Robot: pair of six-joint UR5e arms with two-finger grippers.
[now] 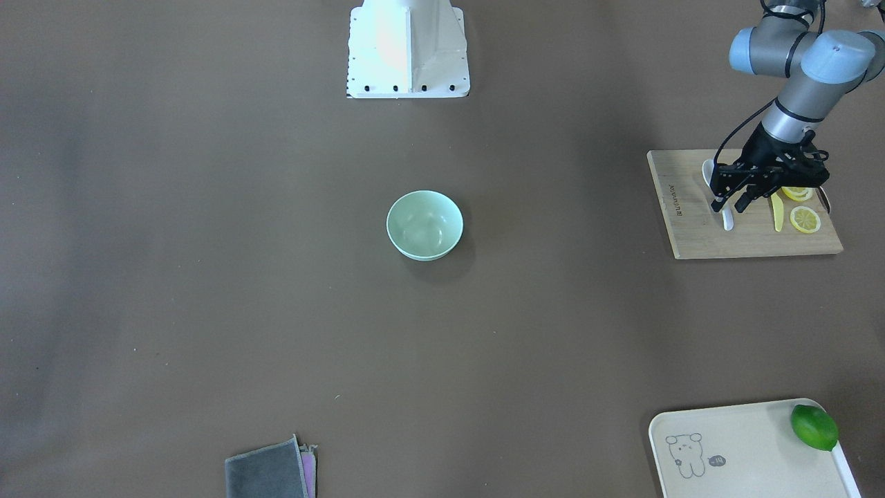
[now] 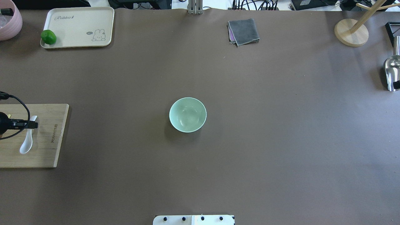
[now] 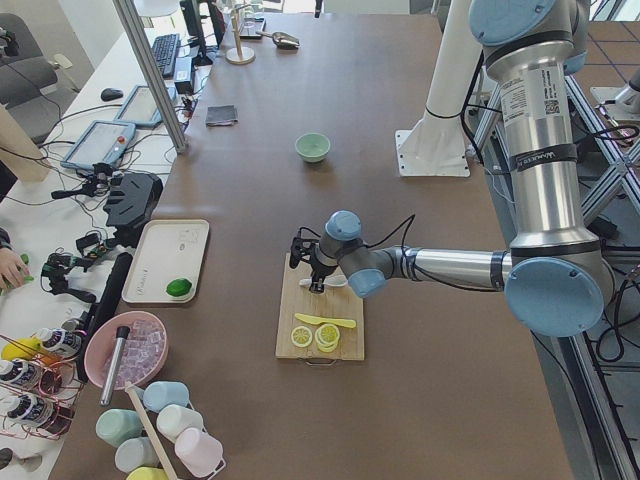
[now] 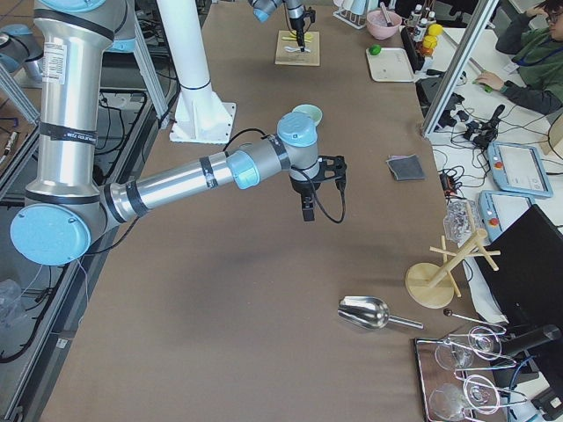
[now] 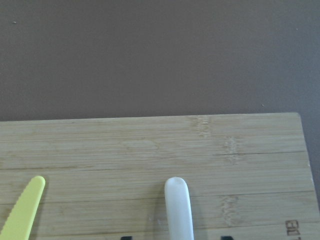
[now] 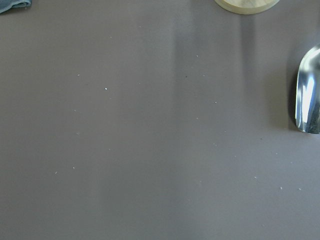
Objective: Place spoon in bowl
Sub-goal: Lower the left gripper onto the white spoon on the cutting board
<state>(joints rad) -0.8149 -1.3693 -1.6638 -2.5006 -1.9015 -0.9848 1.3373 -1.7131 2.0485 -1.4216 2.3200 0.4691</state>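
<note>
The white spoon (image 1: 727,218) looks almost as long as the mint-green bowl's opening (image 1: 424,224). Its handle will lean out over the bowl's rim when I lower the spoon in.
The white spoon (image 2: 26,143) lies on a wooden cutting board (image 2: 50,150) at the table's left end; its handle tip shows in the left wrist view (image 5: 178,207). My left gripper (image 1: 729,206) is low over the spoon's handle (image 1: 727,220). It is open, with one finger on each side of the handle and not touching it. The mint-green bowl (image 2: 187,114) (image 1: 424,225) stands empty in the table's middle, far from the spoon. My right gripper (image 4: 308,208) hangs above bare table on the right side. It shows only in the exterior right view, and it is wide open.
A pale yellow knife (image 1: 778,211) and lemon slices (image 1: 805,220) lie on the board beside the spoon. A cream tray (image 1: 747,449) holds a lime (image 1: 814,427). A grey cloth (image 2: 243,31), a wooden stand (image 2: 351,31) and a metal scoop (image 2: 392,72) sit along the far and right edges.
</note>
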